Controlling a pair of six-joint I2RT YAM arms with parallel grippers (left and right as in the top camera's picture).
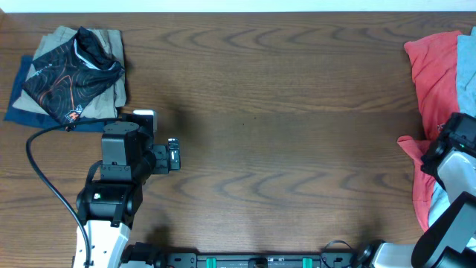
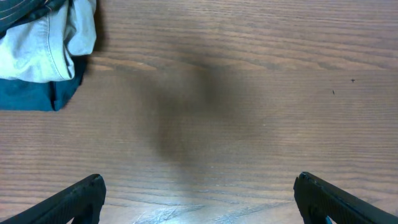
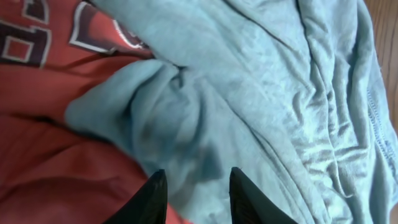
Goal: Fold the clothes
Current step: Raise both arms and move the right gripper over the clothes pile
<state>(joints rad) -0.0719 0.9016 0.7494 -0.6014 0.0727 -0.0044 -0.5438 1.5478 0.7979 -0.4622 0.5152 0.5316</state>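
My right gripper's fingers are still part open at the light blue garment's bunched fold (image 3: pixel 186 140), so next I close them on the cloth (image 3: pixel 198 191) and pull the garment toward the middle of the table.
A pile of unfolded clothes lies at the table's right edge: a red garment (image 1: pixel 437 71) with a light blue garment (image 1: pixel 467 63) on it. In the right wrist view the light blue garment (image 3: pixel 261 81) is bunched over the red garment (image 3: pixel 43 162), which has printed letters. My right gripper (image 3: pixel 196 183) is down on this pile, its fingers part open at a fold of the light blue cloth, not yet closed on it. My left gripper (image 1: pixel 174 155) is open and empty over bare wood (image 2: pixel 199 186), right of the folded stack.
A stack of folded clothes (image 1: pixel 71 74) sits at the far left corner, a dark patterned piece on top of beige and blue ones; its edge shows in the left wrist view (image 2: pixel 43 50). The wooden table (image 1: pixel 282 134) runs between stack and pile.
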